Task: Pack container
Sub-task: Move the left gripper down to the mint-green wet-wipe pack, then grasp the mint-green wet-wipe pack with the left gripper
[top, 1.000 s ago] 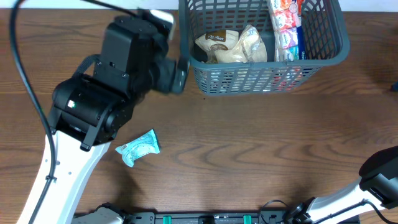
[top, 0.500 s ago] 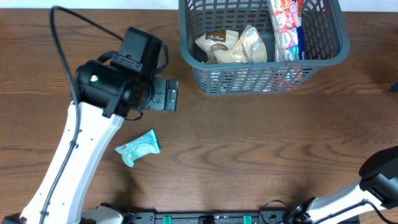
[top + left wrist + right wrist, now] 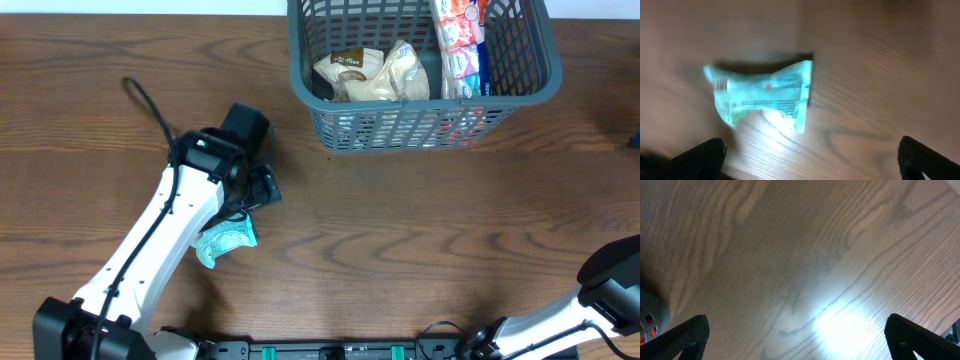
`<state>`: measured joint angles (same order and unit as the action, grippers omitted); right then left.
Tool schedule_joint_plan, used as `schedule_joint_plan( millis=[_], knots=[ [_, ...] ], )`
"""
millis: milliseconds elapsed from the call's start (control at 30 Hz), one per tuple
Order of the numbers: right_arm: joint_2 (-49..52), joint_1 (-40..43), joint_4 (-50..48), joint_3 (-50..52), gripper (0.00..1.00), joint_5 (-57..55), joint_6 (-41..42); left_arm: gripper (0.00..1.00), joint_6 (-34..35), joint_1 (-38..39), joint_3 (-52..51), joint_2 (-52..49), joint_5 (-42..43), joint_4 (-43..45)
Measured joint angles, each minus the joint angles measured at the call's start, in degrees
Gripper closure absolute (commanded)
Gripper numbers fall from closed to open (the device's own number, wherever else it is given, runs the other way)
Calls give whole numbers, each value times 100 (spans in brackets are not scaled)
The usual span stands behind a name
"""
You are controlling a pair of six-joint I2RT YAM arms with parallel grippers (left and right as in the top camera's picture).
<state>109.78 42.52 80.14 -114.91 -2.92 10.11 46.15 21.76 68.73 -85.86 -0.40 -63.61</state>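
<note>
The light teal wet-wipe packet (image 3: 225, 241) lies the long way from one fingertip to the other, so next my left gripper turns and puts its fingers on either side of the packet's narrow middle (image 3: 764, 93) before it closes.
The dark grey-blue mesh container (image 3: 335, 125) stands at the back of the table and holds beige snack bags (image 3: 370, 72) and red-and-white packets (image 3: 458, 40). A light teal wet-wipe packet (image 3: 226, 239) lies on the wood at front left; it shows in the left wrist view (image 3: 762, 95). My left gripper (image 3: 258, 188) hangs open just above and behind the packet, its fingertips wide apart (image 3: 812, 157) and empty. My right gripper (image 3: 800, 337) is open over bare wood; only the arm's base (image 3: 610, 280) shows at the overhead view's right edge.
A black cable (image 3: 150, 100) loops over the table at the left. A corner of the container (image 3: 647, 312) shows at the left edge of the right wrist view.
My left arm has swung away from the container's left side, down and toward the front, and now sits low over the teal packet. The packet and right arm have not moved.
</note>
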Motion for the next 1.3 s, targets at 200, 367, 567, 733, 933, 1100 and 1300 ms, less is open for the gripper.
schedule_joint_plan(
  millis=[200, 367, 567, 733, 933, 1100, 1300],
  knots=[
    [0, 0, 0, 2, 1, 0, 0, 1, 2992, -166, -74, 0, 46, 50],
    [0, 0, 0, 0, 1, 0, 0, 1, 4898, -267, -74, 0, 678, 286],
    [0, 0, 7, 0, 1, 0, 0, 1, 6492, -291, -81, 0, 1091, 267],
    [0, 0, 11, 2, 1, 0, 0, 1, 6979, -509, -393, 2, 1075, 258],
    [0, 0, -33, 2, 1, 0, 0, 2, 6981, -1032, -1311, 2, 1248, 734],
    [0, 0, -72, 2, 1, 2, 0, 1, 6981, -1180, -1742, 2, 1287, 1196],
    [0, 0, -92, 2, 1, 2, 0, 1, 6981, -1180, -1777, 2, 962, 1252]
  ],
)
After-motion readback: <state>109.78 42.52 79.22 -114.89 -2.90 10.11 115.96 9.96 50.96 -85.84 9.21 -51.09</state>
